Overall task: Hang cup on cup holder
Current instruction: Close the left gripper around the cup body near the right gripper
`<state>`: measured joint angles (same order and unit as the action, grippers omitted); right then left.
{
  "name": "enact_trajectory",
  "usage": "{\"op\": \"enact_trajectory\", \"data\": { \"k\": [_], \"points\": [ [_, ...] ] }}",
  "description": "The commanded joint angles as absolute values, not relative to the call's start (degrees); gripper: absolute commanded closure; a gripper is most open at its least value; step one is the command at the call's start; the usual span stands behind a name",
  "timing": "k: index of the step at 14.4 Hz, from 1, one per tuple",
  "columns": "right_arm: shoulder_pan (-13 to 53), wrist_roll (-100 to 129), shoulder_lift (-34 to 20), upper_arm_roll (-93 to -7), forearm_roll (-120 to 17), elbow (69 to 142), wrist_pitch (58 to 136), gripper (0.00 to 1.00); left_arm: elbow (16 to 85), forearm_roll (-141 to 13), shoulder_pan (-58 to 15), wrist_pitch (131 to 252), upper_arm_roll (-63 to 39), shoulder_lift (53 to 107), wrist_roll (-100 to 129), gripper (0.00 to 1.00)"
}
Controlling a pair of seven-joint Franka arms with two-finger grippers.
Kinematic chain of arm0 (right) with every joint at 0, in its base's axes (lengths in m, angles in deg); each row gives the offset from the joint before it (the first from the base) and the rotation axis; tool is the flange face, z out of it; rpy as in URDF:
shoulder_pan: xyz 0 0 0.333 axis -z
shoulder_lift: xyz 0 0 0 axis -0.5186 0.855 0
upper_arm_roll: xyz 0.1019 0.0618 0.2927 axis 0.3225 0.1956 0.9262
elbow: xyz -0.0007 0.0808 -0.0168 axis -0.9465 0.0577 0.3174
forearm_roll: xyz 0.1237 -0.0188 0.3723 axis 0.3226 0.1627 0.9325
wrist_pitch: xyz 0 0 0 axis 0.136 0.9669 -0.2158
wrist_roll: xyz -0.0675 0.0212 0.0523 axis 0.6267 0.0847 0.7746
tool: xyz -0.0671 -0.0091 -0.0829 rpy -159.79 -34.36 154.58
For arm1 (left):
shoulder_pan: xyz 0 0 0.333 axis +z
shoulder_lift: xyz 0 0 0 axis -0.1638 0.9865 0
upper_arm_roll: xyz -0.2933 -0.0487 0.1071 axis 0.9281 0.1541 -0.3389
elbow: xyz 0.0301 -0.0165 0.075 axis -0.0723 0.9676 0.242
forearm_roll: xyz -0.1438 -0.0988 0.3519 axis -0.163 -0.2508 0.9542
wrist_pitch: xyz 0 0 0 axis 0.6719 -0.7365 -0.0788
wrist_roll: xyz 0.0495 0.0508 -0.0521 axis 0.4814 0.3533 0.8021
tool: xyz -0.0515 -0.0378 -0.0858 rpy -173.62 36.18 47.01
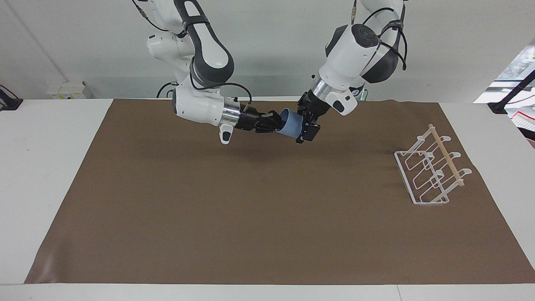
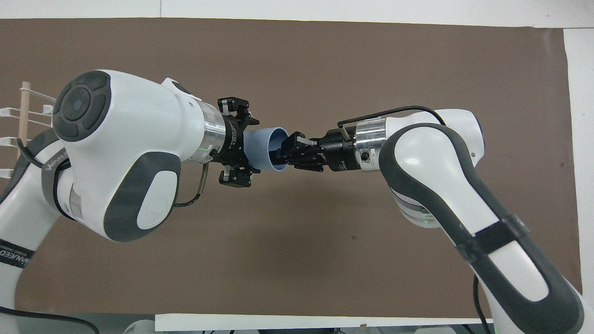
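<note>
My left gripper has the cup's opening [image 2: 277, 144] pointing away from it, so I expect the light-blue cup [image 2: 258, 148] to slide opening first over a holder peg when I hang it up.
The light-blue cup [image 1: 291, 124] is held on its side in the air over the brown mat, at the robots' end. My right gripper [image 1: 276, 121] is shut on the cup's rim, with one finger inside the mouth; it also shows in the overhead view [image 2: 287, 151]. My left gripper [image 1: 307, 124] is open, and its fingers straddle the cup's base end [image 2: 260, 147] without closing on it. The white wire cup holder [image 1: 430, 172] with its wooden rod stands on the mat toward the left arm's end. In the overhead view only its edge [image 2: 24, 116] shows beside the left arm.
The brown mat [image 1: 250, 209] covers most of the white table [image 1: 50, 167]. Nothing else stands on it. A dark clamp and cables sit at the table's corner toward the left arm's end [image 1: 501, 106].
</note>
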<state>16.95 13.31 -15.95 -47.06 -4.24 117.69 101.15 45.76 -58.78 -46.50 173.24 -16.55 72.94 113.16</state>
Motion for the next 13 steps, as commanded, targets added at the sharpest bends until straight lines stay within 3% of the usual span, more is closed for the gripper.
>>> {"op": "enact_trajectory", "data": {
  "k": [1,4,11,13],
  "points": [
    [16.82,12.57,-17.23,-46.67,-2.77,118.81,100.79,1.00,47.67,-61.47,-46.87,176.57,-16.84,72.21,114.78,0.00],
    [16.82,12.48,-17.23,-46.67,-2.77,118.81,100.87,1.00,47.67,-61.75,-46.95,176.48,-16.66,72.13,114.52,0.10],
    [16.82,11.96,-17.23,-46.67,-2.77,118.72,101.05,1.00,51.19,-62.53,-45.73,172.34,-16.84,70.19,105.12,0.08],
    [16.82,11.96,-17.23,-46.67,-2.77,118.72,101.05,1.00,51.27,-63.50,-44.76,172.52,-16.84,70.19,104.24,0.12]
  ]
}}
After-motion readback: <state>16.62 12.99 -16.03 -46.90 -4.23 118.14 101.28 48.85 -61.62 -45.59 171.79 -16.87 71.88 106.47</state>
